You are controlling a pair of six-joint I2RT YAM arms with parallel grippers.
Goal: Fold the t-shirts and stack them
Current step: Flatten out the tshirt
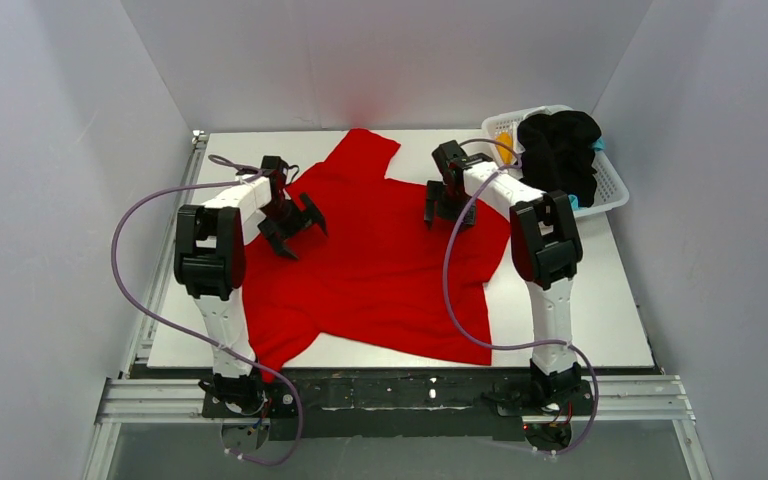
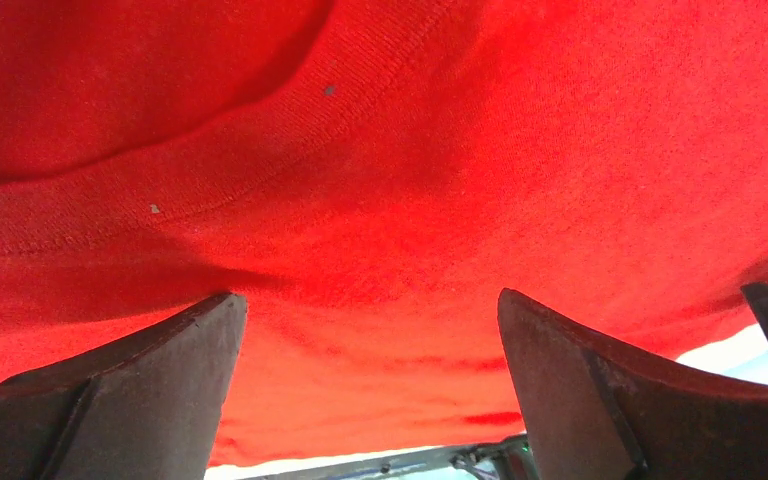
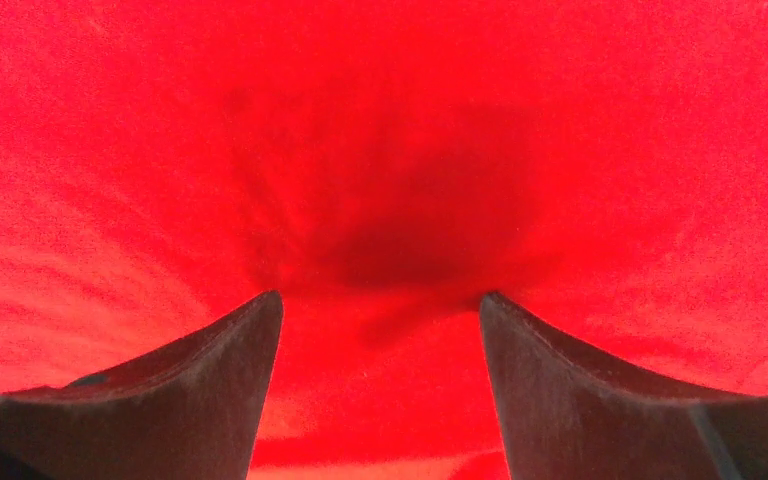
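The red t-shirt's near sleeve lies at a slant across the table's near edge, so the robot's left gripper should leave the t-shirt's collar, grab the sleeve's end and pull it straight before folding.
A bright red t-shirt lies spread flat across the white table. My left gripper is open, its fingers down on the shirt's left part; in the left wrist view red cloth with a ribbed collar fills the frame between the spread fingers. My right gripper is open over the shirt's upper right part; the right wrist view shows its fingers pressing a dimple into the red cloth. A black t-shirt lies piled in the basket, with bits of orange-yellow and teal cloth beside it.
A white lattice basket stands at the back right corner of the table. Grey walls close in the left, back and right sides. A metal rail runs along the near edge by the arm bases.
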